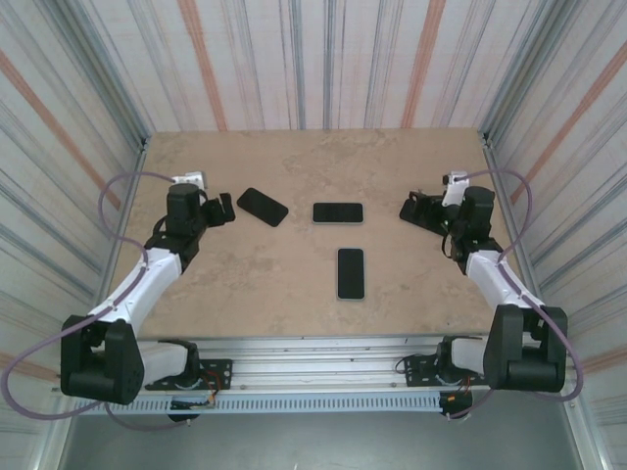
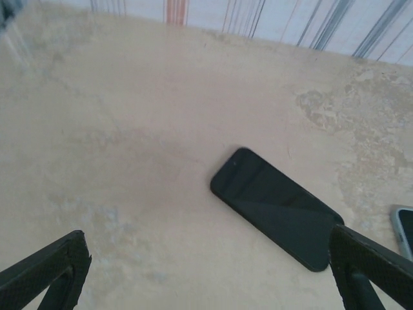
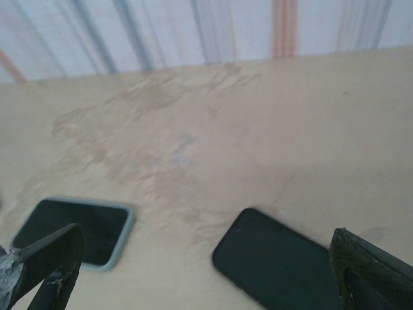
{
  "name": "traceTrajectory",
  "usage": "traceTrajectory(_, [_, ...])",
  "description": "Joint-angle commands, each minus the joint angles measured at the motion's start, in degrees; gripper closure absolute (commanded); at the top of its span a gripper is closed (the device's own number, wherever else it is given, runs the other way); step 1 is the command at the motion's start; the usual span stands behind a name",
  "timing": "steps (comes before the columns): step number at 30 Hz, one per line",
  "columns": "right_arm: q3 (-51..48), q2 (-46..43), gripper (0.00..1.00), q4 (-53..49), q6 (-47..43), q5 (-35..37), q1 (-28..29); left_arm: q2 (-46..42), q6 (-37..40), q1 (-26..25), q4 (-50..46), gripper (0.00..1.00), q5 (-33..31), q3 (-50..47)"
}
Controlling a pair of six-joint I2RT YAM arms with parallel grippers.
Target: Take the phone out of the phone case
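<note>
The tilted black phone's near end is free next to my left gripper's open fingers. I should keep moving there until they are on either side of the phone's long sides.
The phone in its pale grey-green phone case lies screen up near the table's middle, its long side running left to right. It is at the lower left of the right wrist view and at the right edge of the left wrist view. My left gripper stands open well above the table, holding nothing. My right gripper is open and empty too, well to the right of the cased phone. Neither gripper touches it.
A bare black phone lies tilted just right of my left gripper. Another dark phone lies crosswise in front of my right gripper. Striped walls enclose the table.
</note>
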Motion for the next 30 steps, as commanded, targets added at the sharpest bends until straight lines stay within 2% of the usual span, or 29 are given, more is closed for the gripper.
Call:
traceTrajectory(1, [4.93, -1.51, 0.01, -13.57, -1.36, -5.57, 3.23, 3.00, -14.85, -2.10, -12.24, 0.01, -2.55, 5.54])
traceTrajectory(7, [11.16, 1.81, 0.01, -21.11, -1.19, -7.93, 10.84, 13.35, -23.44, -7.49, -20.59, 0.01, -6.12, 17.16])
traceTrajectory(10, [14.86, 4.97, 0.01, -23.73, -1.28, -7.89, 14.78, 19.94, -29.14, -8.24, -26.42, 0.01, -6.59, 23.54])
traceTrajectory(14, [18.50, 8.77, 0.01, -23.73, -0.76, -5.64, 19.39, 25.98, -33.09, -9.01, -25.33, 0.01, -5.89, 27.86])
traceTrajectory(19, [23.22, 14.27, 0.01, -23.65, -0.38, -4.34, 24.19, 35.43, -39.37, -9.49, -36.20, 0.01, -8.32, 39.19])
traceTrajectory(30, [29.14, 19.52, 0.01, -23.73, 1.51, -6.27, 28.25, 52.74, -47.78, -9.75, -49.15, 0.01, -7.53, 57.92])
